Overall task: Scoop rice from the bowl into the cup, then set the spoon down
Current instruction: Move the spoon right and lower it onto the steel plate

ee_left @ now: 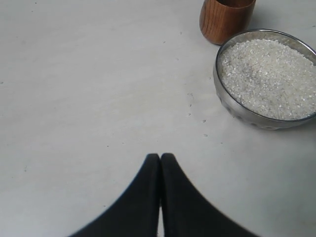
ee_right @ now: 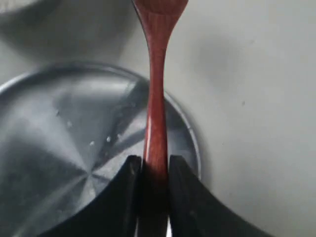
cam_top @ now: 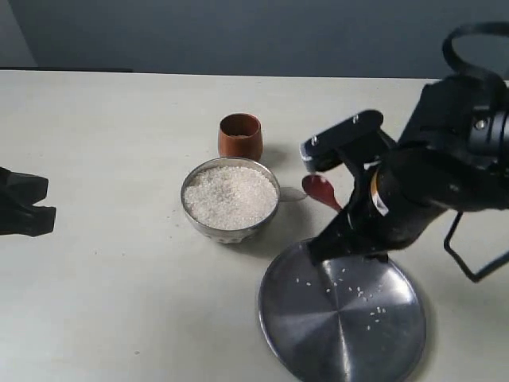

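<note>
I should go on moving my right gripper inward and down, as the spoon's handle (ee_right: pixel 156 123) is over the open flat plate (cam_top: pixel 340 318), until the spoon's head and handle lie inside the plate's rim, and then let go.
The steel bowl (cam_top: pixel 230 200) (ee_left: pixel 267 79) stands mid-table, heaped with white rice (cam_top: pixel 231 196) (ee_left: pixel 271 76). Just behind it is the reddish-brown cup (cam_top: pixel 240 136) (ee_left: pixel 226 19); its inside is too dim to read. My right gripper (cam_top: pixel 338 231) (ee_right: pixel 155 163) is shut on the handle of the reddish-brown spoon (cam_top: pixel 320 191) (ee_right: pixel 157 108), held in the air above the far rim of the flat plate, head toward the bowl's right side. The spoon head is cut off in the right wrist view. My left gripper (cam_top: pixel 36 208) (ee_left: pixel 160 157) rests shut and empty at the far left, well apart from the bowl.
A large flat steel plate (cam_top: pixel 342 318) (ee_right: pixel 54 148) lies at the front right with scattered rice grains on it. The bulky right arm (cam_top: pixel 445 167) hangs over its far edge. Pale tabletop (cam_top: pixel 119 278) stretches between the left gripper and the bowl.
</note>
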`<state>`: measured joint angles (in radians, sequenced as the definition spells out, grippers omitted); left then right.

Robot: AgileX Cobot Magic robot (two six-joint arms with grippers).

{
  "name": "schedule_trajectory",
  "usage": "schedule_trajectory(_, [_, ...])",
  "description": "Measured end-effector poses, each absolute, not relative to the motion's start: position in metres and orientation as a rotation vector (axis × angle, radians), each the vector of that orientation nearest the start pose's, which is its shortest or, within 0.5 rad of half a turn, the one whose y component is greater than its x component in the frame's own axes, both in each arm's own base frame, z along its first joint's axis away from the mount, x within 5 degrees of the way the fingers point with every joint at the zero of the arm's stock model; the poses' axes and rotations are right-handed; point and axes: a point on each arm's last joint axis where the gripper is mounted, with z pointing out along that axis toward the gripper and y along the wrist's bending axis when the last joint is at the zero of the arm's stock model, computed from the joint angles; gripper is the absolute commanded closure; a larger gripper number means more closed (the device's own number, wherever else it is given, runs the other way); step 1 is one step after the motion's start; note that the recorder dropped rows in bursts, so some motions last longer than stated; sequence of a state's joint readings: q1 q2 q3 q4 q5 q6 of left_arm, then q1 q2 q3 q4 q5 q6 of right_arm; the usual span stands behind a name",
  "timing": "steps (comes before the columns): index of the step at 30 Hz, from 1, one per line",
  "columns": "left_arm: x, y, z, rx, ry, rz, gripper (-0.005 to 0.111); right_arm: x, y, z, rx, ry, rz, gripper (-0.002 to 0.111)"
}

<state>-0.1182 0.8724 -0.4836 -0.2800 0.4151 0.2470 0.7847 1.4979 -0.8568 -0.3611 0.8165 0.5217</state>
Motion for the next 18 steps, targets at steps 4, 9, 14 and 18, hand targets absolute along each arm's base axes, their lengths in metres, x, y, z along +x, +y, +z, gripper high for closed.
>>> schedule_trajectory(4, [0.16,-0.029,0.252,0.182,2.27,-0.195,0.106,0.187,0.161,0.183,-0.679,2.792,-0.096,0.109])
schedule_trajectory(9, [0.16,-0.029,0.252,0.182,2.27,-0.195,0.106,0.174,0.156,0.166,-0.675,2.839,-0.032,0.109])
schedule_trajectory(14, [0.16,-0.029,0.252,0.182,2.27,-0.195,0.106,0.164,0.152,0.156,-0.689,2.881,0.009,0.109])
schedule_trajectory(18, [0.16,-0.029,0.252,0.182,2.27,-0.195,0.106,0.158,0.149,0.15,-0.696,2.909,0.015,0.109])
